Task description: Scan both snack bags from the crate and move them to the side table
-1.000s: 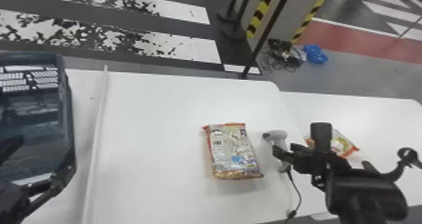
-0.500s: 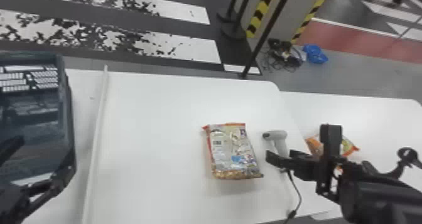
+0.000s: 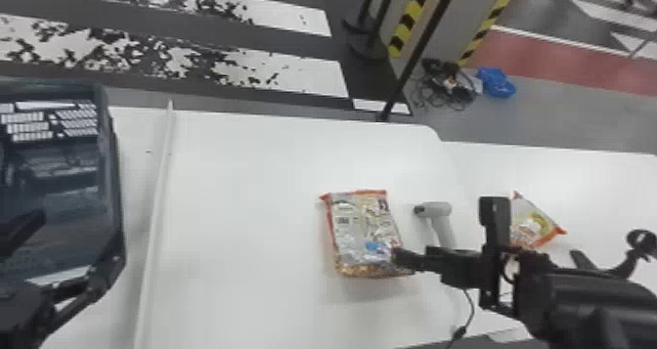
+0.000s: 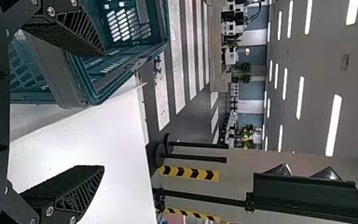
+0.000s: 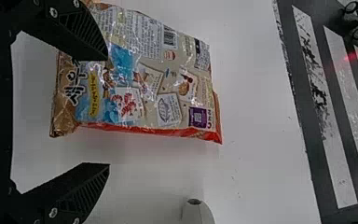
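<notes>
Crinkled film [image 5: 158,67] goes around a plump body. So the snack bag [image 3: 361,231] will wrinkle at my right gripper but stay spread out as I lift it.
On the white table lies a snack bag [image 3: 361,230], printed back up. My right gripper [image 3: 408,259] is at its lower right corner in the head view. In the right wrist view, my right gripper [image 5: 108,112] is open, one finger overlapping the bag [image 5: 144,88] and the other over bare table. A handheld scanner [image 3: 442,222] lies just right of that bag. Another snack bag [image 3: 535,223] rests on the side table [image 3: 601,177], partly behind the right arm. My left gripper [image 3: 29,304] is idle by the crate [image 3: 110,177]; in the left wrist view, the left gripper [image 4: 104,109] stands open.
A white raised strip [image 3: 156,216] runs along the table beside the crate. The scanner's cable [image 3: 471,309] trails toward the near edge, under the right arm. Beyond the far edge stands a black pole [image 3: 415,54], with cables and a blue item [image 3: 496,81] on the floor.
My right gripper has moved left, past the scanner, to the corner of the nearer bag. Both bags, the scanner and the left arm have stayed in place.
</notes>
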